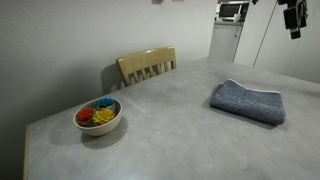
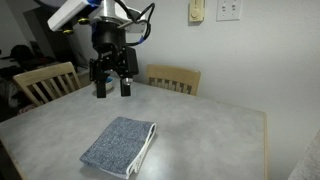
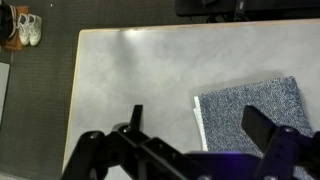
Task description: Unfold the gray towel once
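Next, my gripper swings over from where it hangs, away from the gray towel's white layered edges [image 2: 143, 152], and comes down at their corner nearer the chair [image 2: 153, 127] before I unfold the gray towel.
The gray towel [image 1: 248, 102] lies folded into a thick rectangle on the gray table [image 1: 170, 120]. It shows in both exterior views and in the wrist view [image 3: 255, 105], where white layered edges run along one side. My gripper [image 2: 111, 88] hangs well above the table, off to one side of the towel [image 2: 120, 145] and not touching it. It is open, its dark fingers [image 3: 265, 125] spread wide with nothing between them. In an exterior view only the gripper's lower part [image 1: 293, 22] shows at the top edge.
A bowl [image 1: 98, 116] of colourful pieces sits near a table corner, far from the towel. Wooden chairs [image 2: 174, 78] [image 2: 45, 82] stand at the table's sides. Shoes [image 3: 28, 28] lie on the dark floor beyond the table edge [image 3: 75, 90].
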